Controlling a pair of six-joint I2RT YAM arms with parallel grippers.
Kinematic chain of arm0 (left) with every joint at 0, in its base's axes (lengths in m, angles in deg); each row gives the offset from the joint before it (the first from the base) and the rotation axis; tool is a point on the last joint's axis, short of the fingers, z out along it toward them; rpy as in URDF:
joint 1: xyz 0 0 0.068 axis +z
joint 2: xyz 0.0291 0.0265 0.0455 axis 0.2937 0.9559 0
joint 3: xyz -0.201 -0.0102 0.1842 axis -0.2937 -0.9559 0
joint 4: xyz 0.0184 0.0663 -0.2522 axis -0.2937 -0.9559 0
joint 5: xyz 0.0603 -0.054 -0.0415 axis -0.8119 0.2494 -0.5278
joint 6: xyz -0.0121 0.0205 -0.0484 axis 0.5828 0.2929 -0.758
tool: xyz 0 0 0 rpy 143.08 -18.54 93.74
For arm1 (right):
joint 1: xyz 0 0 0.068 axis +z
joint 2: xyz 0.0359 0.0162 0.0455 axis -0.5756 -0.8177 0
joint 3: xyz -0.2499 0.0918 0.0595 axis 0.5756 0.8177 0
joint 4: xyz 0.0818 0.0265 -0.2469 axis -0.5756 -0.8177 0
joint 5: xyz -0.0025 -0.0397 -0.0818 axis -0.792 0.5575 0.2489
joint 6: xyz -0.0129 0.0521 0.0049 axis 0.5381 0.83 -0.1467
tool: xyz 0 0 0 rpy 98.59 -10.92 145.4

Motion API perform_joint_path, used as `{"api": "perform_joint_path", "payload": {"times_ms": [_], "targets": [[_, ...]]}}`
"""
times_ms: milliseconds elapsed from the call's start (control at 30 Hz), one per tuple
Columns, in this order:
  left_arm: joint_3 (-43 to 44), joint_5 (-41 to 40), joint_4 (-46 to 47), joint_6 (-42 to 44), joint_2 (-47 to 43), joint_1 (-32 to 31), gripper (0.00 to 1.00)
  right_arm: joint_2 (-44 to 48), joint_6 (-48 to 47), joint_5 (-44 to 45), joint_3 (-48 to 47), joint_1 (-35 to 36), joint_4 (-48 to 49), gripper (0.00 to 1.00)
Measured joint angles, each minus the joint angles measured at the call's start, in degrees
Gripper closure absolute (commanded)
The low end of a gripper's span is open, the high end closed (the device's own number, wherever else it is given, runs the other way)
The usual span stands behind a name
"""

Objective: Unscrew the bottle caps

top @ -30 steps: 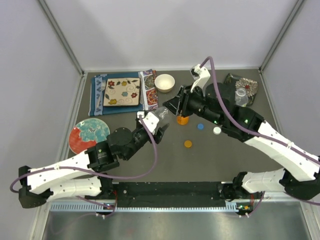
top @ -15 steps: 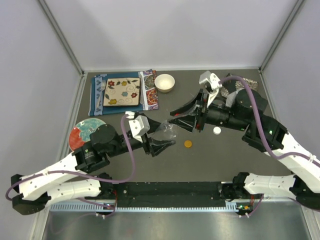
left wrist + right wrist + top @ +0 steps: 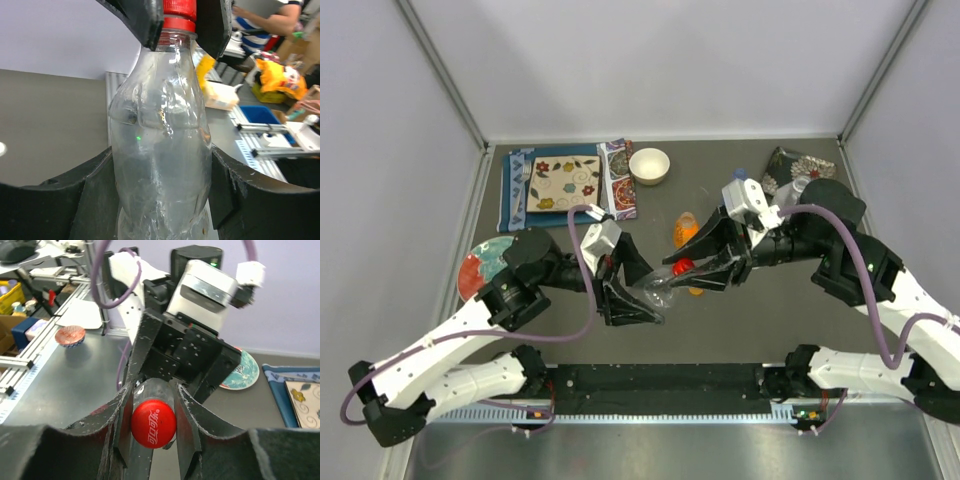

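Observation:
The red cap is still on the bottle's neck [image 3: 173, 43] at the end of this twist, so my right gripper needs to let go of the cap [image 3: 682, 267] while my left gripper turns back.
My left gripper [image 3: 638, 298] is shut on the body of a slim clear bottle [image 3: 658, 293], holding it off the table with its neck toward the right arm. From its own wrist camera the bottle [image 3: 160, 150] fills the space between my left gripper's [image 3: 160, 200] two fingers. The bottle's red cap [image 3: 682, 267] sits between the fingers of my right gripper [image 3: 685, 269], which is shut on it. In the right wrist view the red cap [image 3: 153, 423] faces the camera, pressed between the right gripper's [image 3: 153, 426] fingers. Past them sits a short orange bottle [image 3: 686, 228], and an orange cap [image 3: 697, 291] peeks out below.
A white bowl [image 3: 649, 165] and a patterned tile on a blue cloth [image 3: 565, 185] lie at the back left. A red and teal plate [image 3: 488, 266] is half under the left arm. A dark dish [image 3: 802, 166] with a clear bottle stands at the back right.
The left arm swung the clear bottle forward and turned its neck to the right. The right gripper came forward and up with the bottle's neck and is closed round the red cap.

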Motion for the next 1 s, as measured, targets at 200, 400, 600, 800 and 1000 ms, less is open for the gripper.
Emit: {"api": "perform_joint_path", "payload": {"times_ms": [200,400,600,800,1000], "targets": [[-0.46,7.98,6.54,-7.74,3.39,0.37,0.69,0.04,-6.43,-8.00,-1.18,-1.14,-3.50,1.00],[-0.83,11.17,8.20,-11.13,5.18,0.57,0.70,0.04,-11.45,-12.22,-1.36,-2.91,-7.26,1.00],[-0.74,9.29,4.87,-7.19,5.16,0.59,0.68,0.20,-12.52,-9.57,-1.86,-3.02,-10.03,0.68],[2.01,3.04,-2.47,1.75,4.81,1.05,0.68,0.50,-9.62,-0.46,-3.56,-3.02,-13.79,0.41],[2.78,-2.80,-5.77,7.13,3.85,1.38,0.68,0.61,-7.45,6.88,-5.46,-3.02,-15.21,0.28]]}}
